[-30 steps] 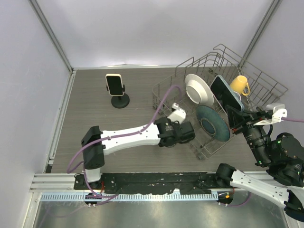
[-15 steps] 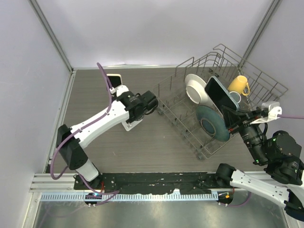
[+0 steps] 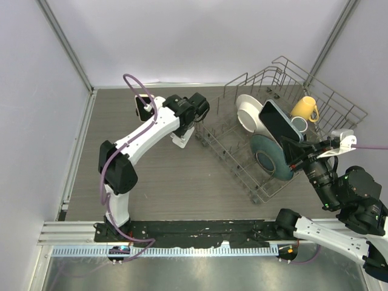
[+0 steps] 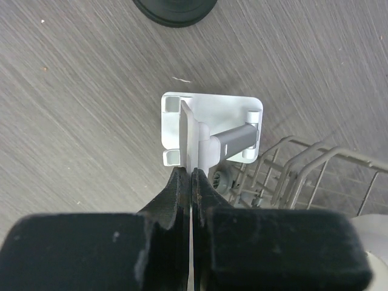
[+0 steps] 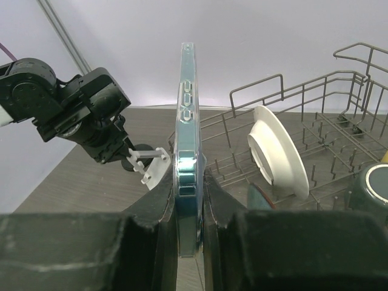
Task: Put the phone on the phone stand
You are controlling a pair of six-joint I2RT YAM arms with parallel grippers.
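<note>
The white phone stand's base [image 3: 181,140] is level above open wood [image 3: 171,150], so the robot's left gripper goes on bringing it down until the base sits flat, before it lets go.
My right gripper [image 3: 295,147] is shut on the phone [image 3: 277,120], a dark phone in a teal case, and holds it in the air over the dish rack. In the right wrist view the phone [image 5: 187,139] stands edge-on between my fingers [image 5: 159,200]. My left gripper [image 3: 183,127] is shut on a white phone stand [image 3: 181,138] just left of the rack's left corner. In the left wrist view the stand [image 4: 212,124] hangs from my closed fingertips [image 4: 179,182] over the wooden table. The stand also shows in the right wrist view [image 5: 148,165].
A wire dish rack [image 3: 239,176] fills the right side, holding a white bowl [image 3: 251,114], a teal plate [image 3: 270,159] and a yellow mug [image 3: 305,109]. A second phone [image 3: 143,109] sits on a black stand at the back left; its round base [image 4: 176,7] shows in the left wrist view.
My left arm has swung from the rack's front to the back left, carrying the white stand. My right gripper has lowered the phone a little and shifted it left.
</note>
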